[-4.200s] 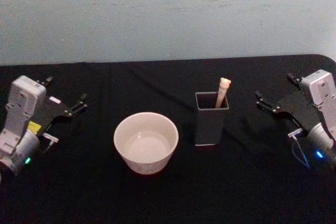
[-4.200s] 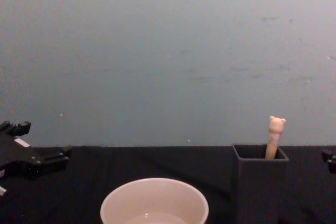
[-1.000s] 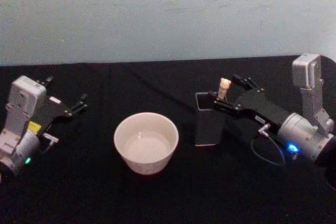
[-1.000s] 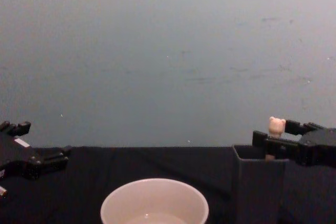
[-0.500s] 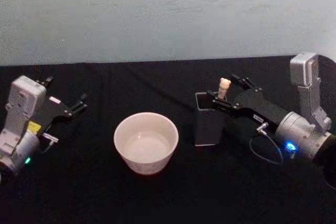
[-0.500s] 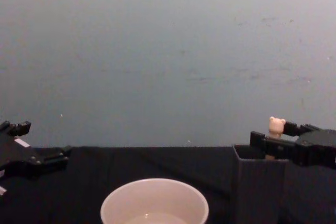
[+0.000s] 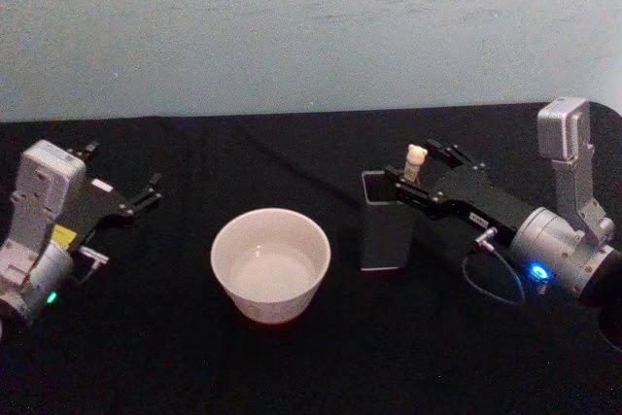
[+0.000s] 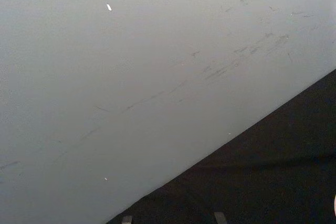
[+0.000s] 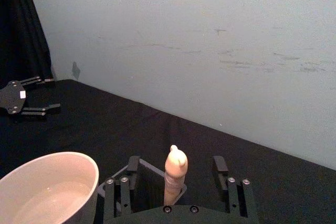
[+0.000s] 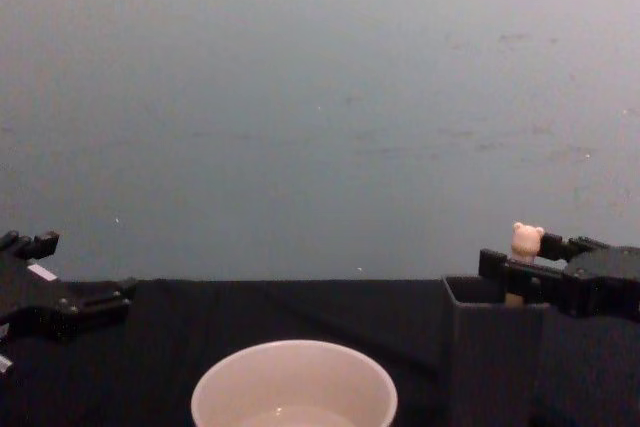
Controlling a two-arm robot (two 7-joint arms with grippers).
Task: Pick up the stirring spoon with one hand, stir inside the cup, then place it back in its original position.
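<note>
I expect the stirring spoon [image 10: 526, 241] to slide up free when I lift it, leaving the holder standing, because the holder's opening [image 10: 475, 290] is much wider than the beige handle.
The stirring spoon [image 7: 414, 162] stands upright in a dark grey square holder [image 7: 386, 225], its bear head [image 10: 526, 241] poking above the rim. My right gripper [image 7: 420, 164] is open with one finger on each side of the beige handle [image 9: 175, 174], not touching it. The wide cream bowl [image 7: 270, 263] sits left of the holder and looks empty; its rim [image 9: 50, 157] lies in the right wrist view's lower left. My left gripper [image 7: 124, 195] rests open at the table's left, away from everything.
A black cloth covers the table [image 7: 292, 153], which ends at a pale wall [image 7: 311, 26] behind. The left gripper [image 9: 26, 103] lies far off in the right wrist view. Open cloth lies in front of the bowl and holder.
Over four seconds the right arm swung in from the right edge to the holder. In the last half second it barely shifted around the spoon. Left arm unmoved.
</note>
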